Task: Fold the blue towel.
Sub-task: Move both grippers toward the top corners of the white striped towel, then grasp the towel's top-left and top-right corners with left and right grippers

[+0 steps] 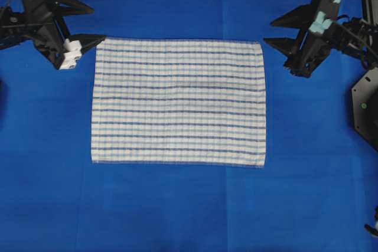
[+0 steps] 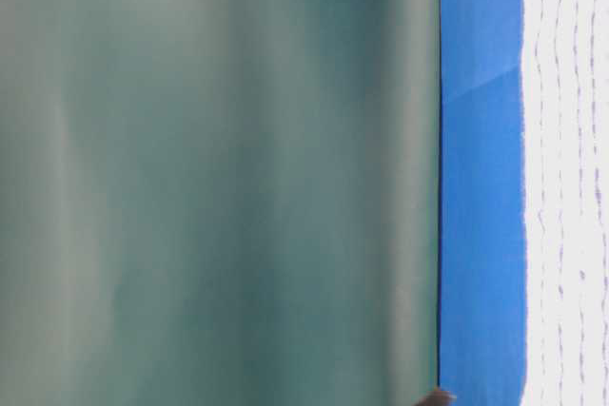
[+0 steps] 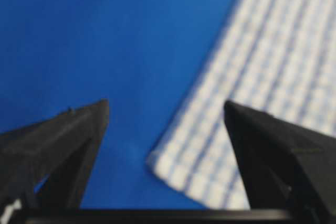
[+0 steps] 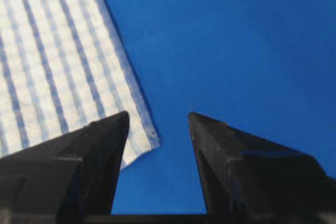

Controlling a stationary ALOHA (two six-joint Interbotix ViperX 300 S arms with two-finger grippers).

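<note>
The thin far edge (image 1: 182, 41) stretches wide between the robot's grippers, so the white striped towel (image 1: 179, 103) will droop in the middle when the robot folds it over.
The towel (image 1: 178, 103), white with thin blue stripes, lies flat and spread out in the middle of the blue table covering. My left gripper (image 1: 98, 24) is open and empty at the towel's far left corner, which shows between its jaws in the left wrist view (image 3: 210, 166). My right gripper (image 1: 268, 32) is open and empty at the far right corner, which shows beside its left jaw in the right wrist view (image 4: 142, 140). In the table-level view only the towel's edge (image 2: 571, 187) shows.
The plain blue table covering (image 1: 177, 210) surrounds the towel on all sides. A black arm base (image 1: 365, 107) stands at the right edge. A green wall (image 2: 219, 178) fills most of the table-level view.
</note>
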